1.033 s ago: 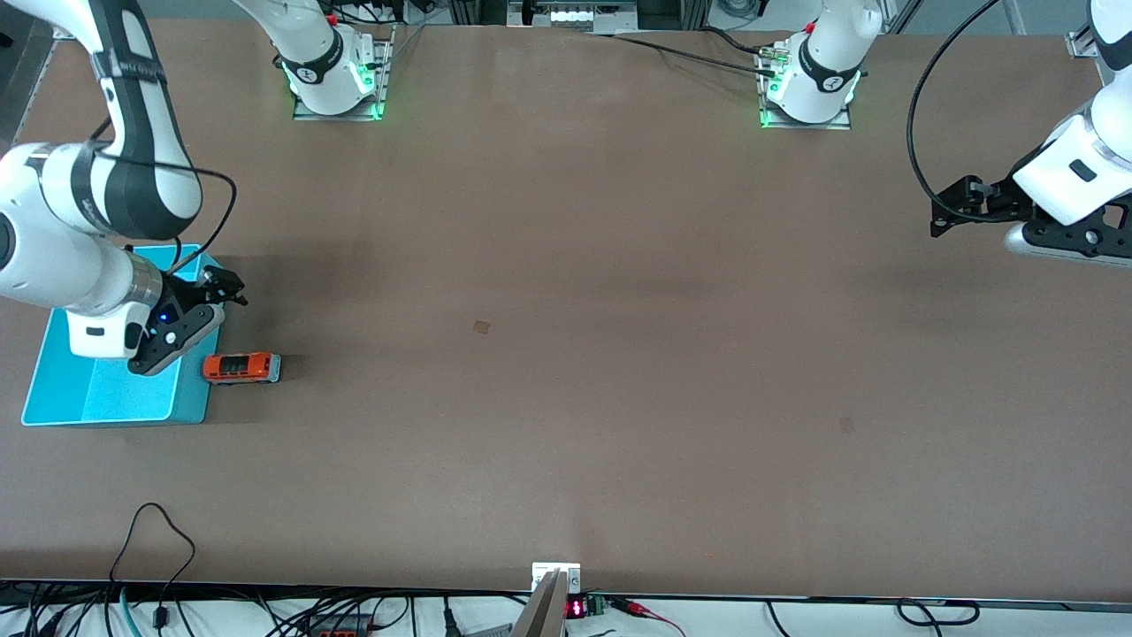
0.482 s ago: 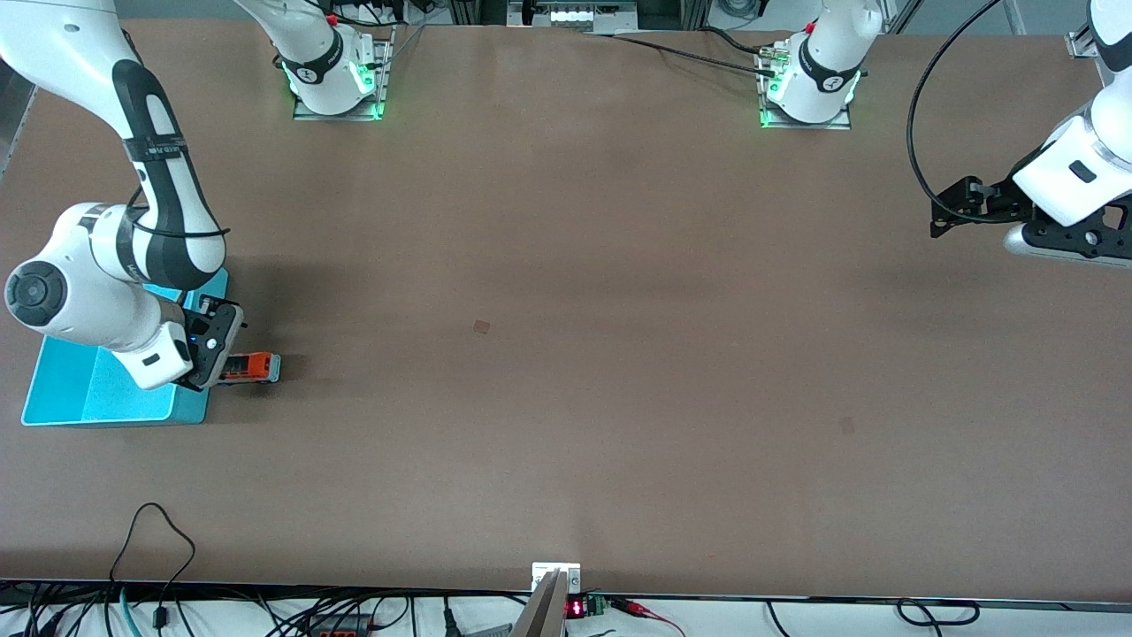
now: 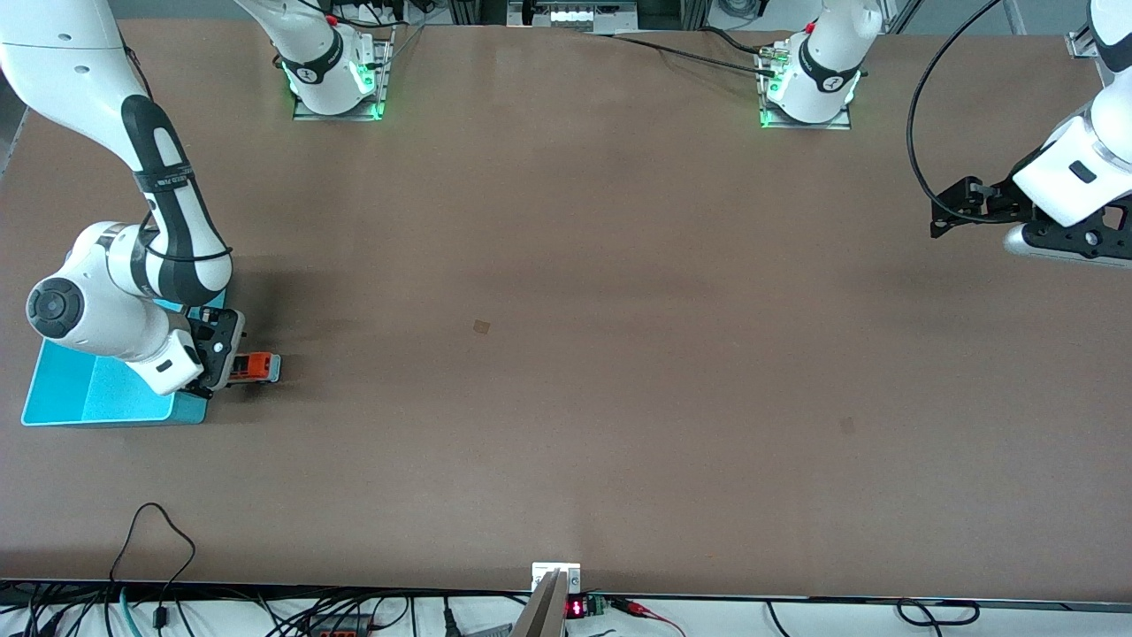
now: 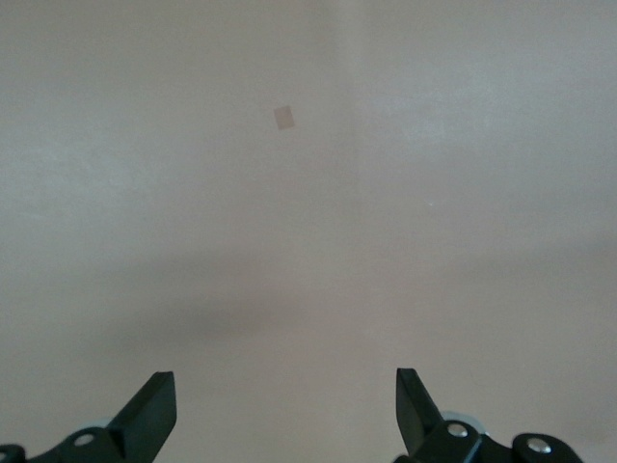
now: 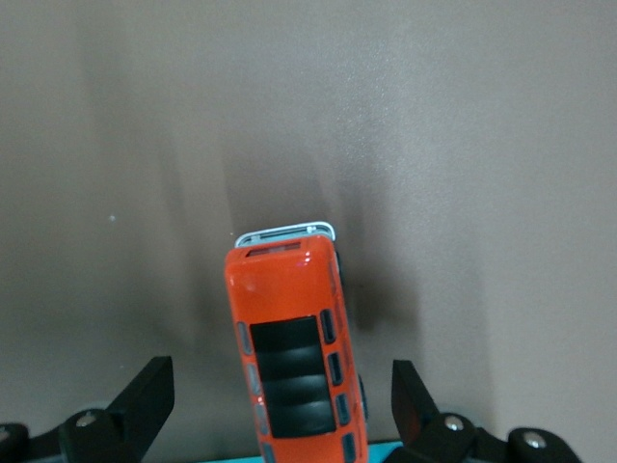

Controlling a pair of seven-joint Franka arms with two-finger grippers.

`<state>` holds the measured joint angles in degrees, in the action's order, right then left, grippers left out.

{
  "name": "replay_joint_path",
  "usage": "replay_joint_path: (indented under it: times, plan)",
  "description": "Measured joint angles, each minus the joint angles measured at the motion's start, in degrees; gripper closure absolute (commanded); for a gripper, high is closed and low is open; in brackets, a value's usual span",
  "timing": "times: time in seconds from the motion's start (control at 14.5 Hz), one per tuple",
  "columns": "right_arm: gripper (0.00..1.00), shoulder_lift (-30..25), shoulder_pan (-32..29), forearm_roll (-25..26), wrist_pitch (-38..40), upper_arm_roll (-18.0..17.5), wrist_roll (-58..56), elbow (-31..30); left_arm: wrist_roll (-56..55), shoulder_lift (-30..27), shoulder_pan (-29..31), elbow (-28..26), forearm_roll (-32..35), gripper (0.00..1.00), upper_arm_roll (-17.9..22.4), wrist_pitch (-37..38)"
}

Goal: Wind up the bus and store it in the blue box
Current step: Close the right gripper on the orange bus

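The robot's open right fingers straddle the orange bus's narrow body with room on both sides, so they should go down next until they are on either side of its long sides, then close.
The orange bus stands on its wheels on the table beside the wall of the blue box that faces the left arm's end. My right gripper is low over the bus's box-side end and open, one finger on each side of the orange body without touching it. A sliver of the box rim shows under the wrist. My left gripper waits in the air at the left arm's end of the table, open and empty.
The box holds nothing that I can see. A small brown patch marks the middle of the table, also seen in the left wrist view. Cables lie off the table's near edge.
My right arm swung from over the box's edge down to the bus, and its open fingers now straddle the bus. The bus and left arm have not moved.
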<state>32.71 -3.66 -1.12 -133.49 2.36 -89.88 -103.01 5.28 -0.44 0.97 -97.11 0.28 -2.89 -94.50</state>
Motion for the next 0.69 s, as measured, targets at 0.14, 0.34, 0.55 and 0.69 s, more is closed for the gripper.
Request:
replay_joint_path:
  times: [0.14,0.34,0.55,0.69]
  plan:
    - [0.00,0.7,0.0,0.0,-1.6,0.0,-0.9,0.0,0.0,0.0,0.0,0.0,0.0,0.00,0.0,0.0]
    - [0.00,2.4,0.0,0.0,-3.4,0.0,-2.8,0.0,0.0,0.1,0.0,0.0,0.0,0.00,0.0,0.0]
    - [0.24,3.6,0.0,0.0,-4.0,0.0,-3.5,0.0,0.0,0.1,0.0,0.0,0.0,0.00,0.0,0.0]
    - [0.73,3.9,0.0,0.0,-4.0,0.0,-4.0,0.0,0.0,0.1,0.0,0.0,0.0,0.00,0.0,0.0]
